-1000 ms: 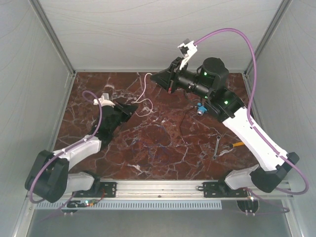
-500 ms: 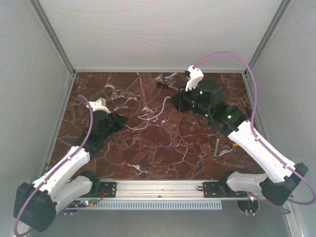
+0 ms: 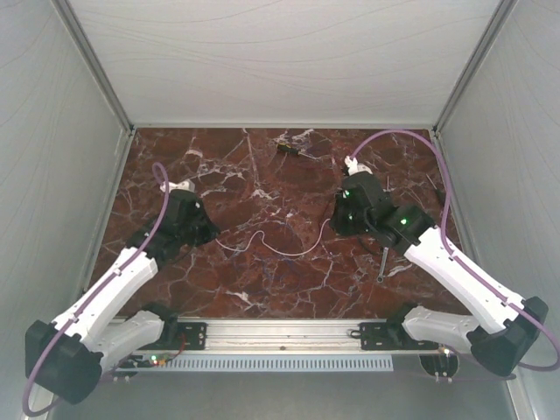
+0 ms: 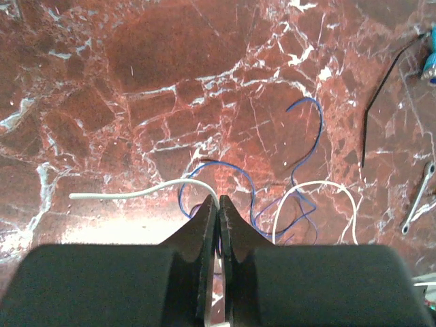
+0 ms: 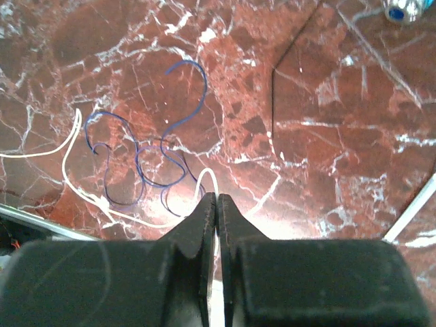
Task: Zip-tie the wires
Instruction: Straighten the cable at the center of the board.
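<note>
I should keep lowering the strand's end with my right gripper until it gets near the open marble (image 3: 329, 271) beside the blue-purple loops, then let go, because the white strand (image 3: 289, 255) goes across those loops.
The wires are thin blue-purple loops (image 4: 310, 129) and a white strand (image 3: 302, 255) lying on the red marble table (image 3: 262, 184). My left gripper (image 4: 218, 201) is shut on one end of the white strand, low over the table at the left (image 3: 208, 234). My right gripper (image 5: 216, 197) is shut on the other end, at the right (image 3: 336, 222). The white strand sags between them. The blue-purple loops (image 5: 146, 163) lie loose on the table under it. A thin black zip tie (image 4: 379, 102) lies to the right of the loops and also shows in the right wrist view (image 5: 272, 109).
A small metal wrench (image 3: 382, 262) lies near the right arm and shows in the left wrist view (image 4: 415, 204). A blue-handled tool (image 5: 402, 8) lies beyond the zip tie. A small dark object (image 3: 293, 149) lies at the table's far edge. Grey walls close three sides.
Both grippers have drawn back toward the near side and apart. The right arm has come down from a raised pose. The white strand is now stretched out between them.
</note>
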Controlling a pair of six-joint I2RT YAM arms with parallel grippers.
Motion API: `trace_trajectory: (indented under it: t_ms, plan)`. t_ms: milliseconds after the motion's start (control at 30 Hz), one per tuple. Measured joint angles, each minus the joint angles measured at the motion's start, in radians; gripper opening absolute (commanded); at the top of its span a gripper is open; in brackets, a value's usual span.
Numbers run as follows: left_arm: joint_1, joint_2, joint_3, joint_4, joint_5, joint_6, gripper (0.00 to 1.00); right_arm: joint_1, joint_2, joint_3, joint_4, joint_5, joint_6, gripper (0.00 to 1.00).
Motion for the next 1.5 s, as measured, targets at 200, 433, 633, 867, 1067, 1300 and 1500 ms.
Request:
trace_trajectory:
  t_ms: [200, 433, 633, 867, 1067, 1300, 1500]
  plan:
    - [0.000, 0.010, 0.058, -0.095, 0.016, 0.040, 0.00, 0.000, -0.024, -0.039, -0.066, -0.018, 0.059, 0.00]
    - [0.000, 0.000, 0.025, -0.097, -0.055, 0.016, 0.00, 0.000, -0.093, -0.219, -0.070, -0.068, 0.127, 0.00]
    - [0.000, 0.003, -0.074, -0.016, -0.051, -0.044, 0.00, 0.000, -0.102, -0.339, -0.023, -0.122, 0.164, 0.00]
    - [0.000, 0.030, -0.150, 0.064, -0.064, -0.081, 0.00, 0.000, -0.097, -0.399, 0.042, -0.123, 0.184, 0.00]
    - [0.000, 0.061, -0.182, 0.136, -0.089, -0.088, 0.00, 0.000, -0.044, -0.424, 0.074, -0.111, 0.194, 0.00]
    - [0.000, 0.124, -0.197, 0.198, -0.097, -0.089, 0.05, 0.000, 0.006, -0.437, 0.101, -0.092, 0.194, 0.00]
    - [0.000, 0.134, -0.213, 0.214, -0.104, -0.091, 0.21, -0.008, 0.015, -0.438, 0.111, -0.085, 0.192, 0.09]
